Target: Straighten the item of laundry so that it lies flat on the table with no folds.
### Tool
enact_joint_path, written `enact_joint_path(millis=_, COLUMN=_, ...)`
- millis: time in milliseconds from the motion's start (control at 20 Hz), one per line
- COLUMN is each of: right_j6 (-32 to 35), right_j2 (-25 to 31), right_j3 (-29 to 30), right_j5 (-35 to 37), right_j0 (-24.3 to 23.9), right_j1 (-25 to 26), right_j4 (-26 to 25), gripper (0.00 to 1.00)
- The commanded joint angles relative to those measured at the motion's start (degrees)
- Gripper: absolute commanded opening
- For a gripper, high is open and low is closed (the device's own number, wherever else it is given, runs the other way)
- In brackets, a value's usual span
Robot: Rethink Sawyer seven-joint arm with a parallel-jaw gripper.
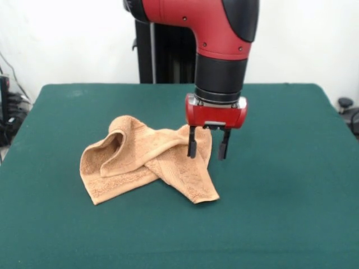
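The towel's loose flap (pixel 189 180) continues from the fold, so the flap will trail back when the robot's gripper pulls the fold, while the towel's banded corner will stay where it is.
The tan-orange terry towel (pixel 148 162) lies crumpled on the dark green table (pixel 280 185), left of centre. Its left part humps up in a raised loop, and a flap folds across toward the front right corner. A woven band shows along the front left edge. My gripper (pixel 208 149) hangs from the red and black arm just above the towel's right rear edge. Its two black fingers (pixel 192 147) are apart and hold nothing. The left finger overlaps the towel's edge in the picture; the right one stands over bare felt.
The black pedestal (pixel 162 56) stands at the table's far edge behind the arm. Cables and dark equipment (pixel 8 106) sit off the left edge, and a dark object (pixel 348 109) off the right edge.
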Motion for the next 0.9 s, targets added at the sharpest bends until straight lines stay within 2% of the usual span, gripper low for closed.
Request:
enact_joint_path(millis=50, right_j6=6.8, right_j2=5.9, right_j3=6.1, right_j5=-0.4, right_j0=0.4, right_j1=1.3, right_j4=-3.2, gripper=1.00)
enact_joint_path(millis=900, right_j6=6.3, right_j2=7.1, right_j3=5.8, right_j5=-1.6, right_j0=-2.7, right_j1=2.3, right_j4=-6.9, gripper=1.00)
